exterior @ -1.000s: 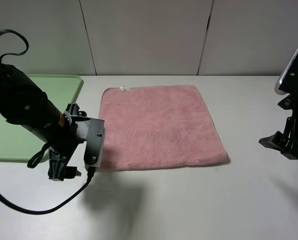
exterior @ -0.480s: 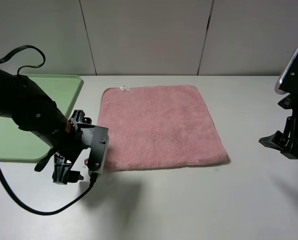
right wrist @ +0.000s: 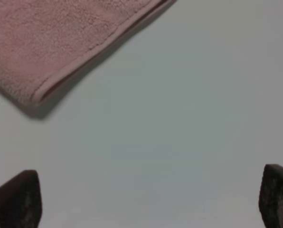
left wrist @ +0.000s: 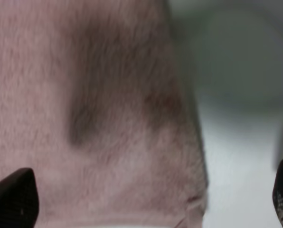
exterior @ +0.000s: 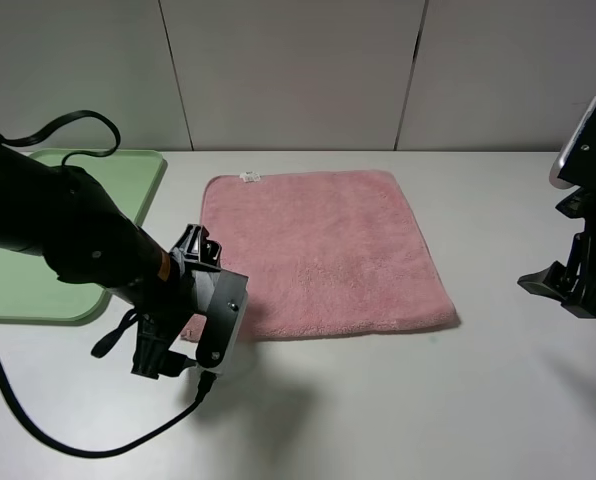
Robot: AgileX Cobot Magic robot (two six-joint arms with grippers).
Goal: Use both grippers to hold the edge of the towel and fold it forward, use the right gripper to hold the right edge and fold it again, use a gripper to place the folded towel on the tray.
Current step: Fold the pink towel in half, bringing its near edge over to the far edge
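The towel (exterior: 328,255) is still apart from my right gripper, so my left gripper should wait open at the towel's near edge until my right gripper gets to the towel's other corner (exterior: 450,317).
The pink towel (exterior: 323,250) lies flat and spread out in the middle of the table, its white tag (exterior: 249,178) at the far left corner. My left gripper (exterior: 183,300) hangs open over the towel's near left corner. In the left wrist view the towel (left wrist: 108,118) covers part of the space between the left gripper's (left wrist: 146,199) black fingertips, with bare table by the right one. My right gripper (exterior: 568,295) stands open off to the right, apart from the towel. The right wrist view shows the right gripper (right wrist: 145,197) over bare table with a towel (right wrist: 61,42) corner beyond. The green tray (exterior: 38,270) lies at the left.
The table top (exterior: 398,400) is plain grey-white. A black cable (exterior: 68,440) from the left arm trails over the table near the front left. A panelled wall stands behind the table's far edge.
The left arm has swung right and toward the front, from beside the tray to the towel's near left corner. The right arm and the towel have not moved.
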